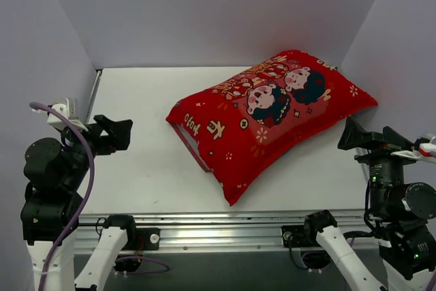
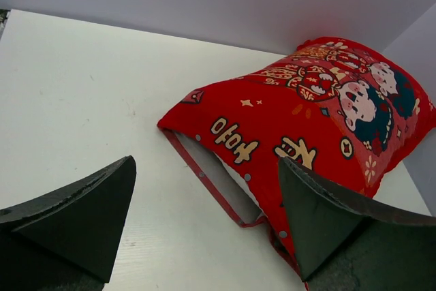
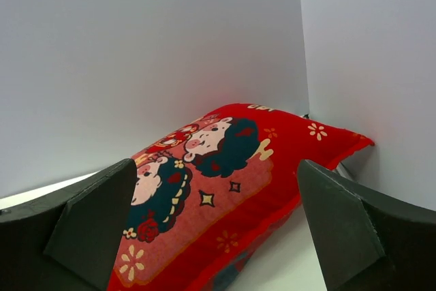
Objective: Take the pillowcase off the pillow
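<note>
The pillowcase opening's far corner (image 1: 170,118) faces my left gripper, and the table between them is clear. My left gripper should keep going toward the red pillowcase (image 1: 193,105) beside that corner and close there.
The red pillowcase (image 1: 269,117) with two cartoon children lies on the table, slanting from near centre to the far right corner. It covers the white pillow (image 1: 193,145), which shows only through the open snap-button edge at its near-left end. That opening also shows in the left wrist view (image 2: 228,182), with the pillowcase (image 2: 320,110) behind it. My left gripper (image 1: 116,134) is open and empty, left of the pillowcase and apart from it. My right gripper (image 1: 361,138) is open and empty, to the right of the pillowcase (image 3: 225,189).
White walls close in the table on the left, back and right. A metal rail (image 1: 225,226) runs along the near edge between the arm bases. Bare white table (image 1: 136,100) lies left of the pillowcase.
</note>
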